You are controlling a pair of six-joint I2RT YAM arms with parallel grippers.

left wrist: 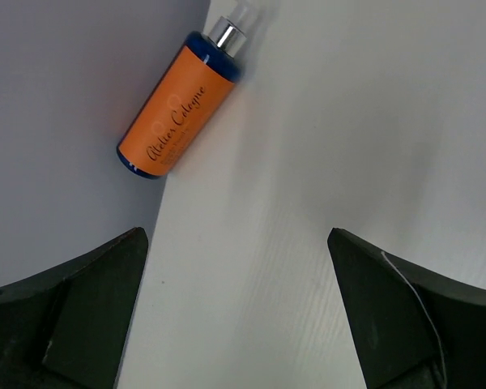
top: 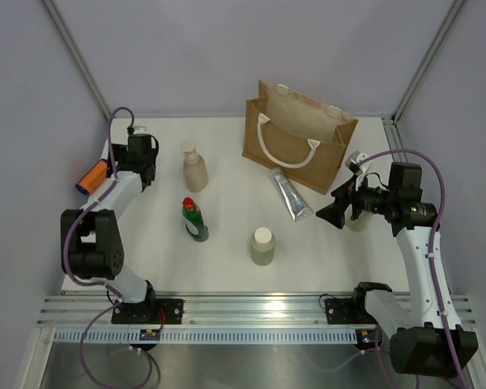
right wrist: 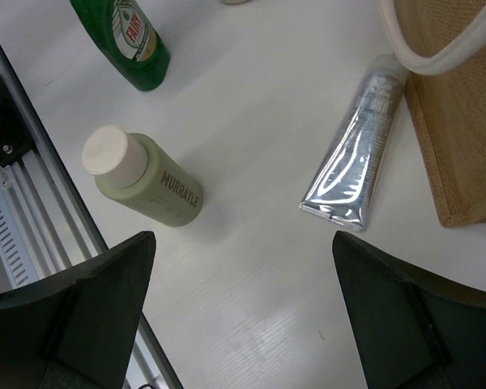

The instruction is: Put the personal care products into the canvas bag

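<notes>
The orange bottle (top: 90,178) lies clear of its neighbours and is narrower than my open fingers. My left gripper should keep going toward the orange label (left wrist: 176,113) and close there.
The tan canvas bag (top: 300,139) stands open at the back, its white rope handle (right wrist: 428,50) and a corner (right wrist: 462,138) in the right wrist view. On the table are a beige pump bottle (top: 194,166), a green red-capped bottle (top: 195,220), a silver tube (top: 290,194) lying in front of the bag, and a pale olive cream-capped bottle (top: 262,245). The orange bottle (top: 91,177) lies against the left wall. My left gripper (top: 113,168) is open and empty, just short of the orange bottle (left wrist: 178,109). My right gripper (top: 330,212) is open and empty, above the table just to the right of the tube (right wrist: 356,154).
The grey walls enclose the table on the left, back and right. The aluminium rail (top: 251,308) runs along the near edge and shows in the right wrist view (right wrist: 24,211). A pale shape (top: 358,220) sits half hidden under my right wrist. The green bottle (right wrist: 125,36) stands beyond the olive one.
</notes>
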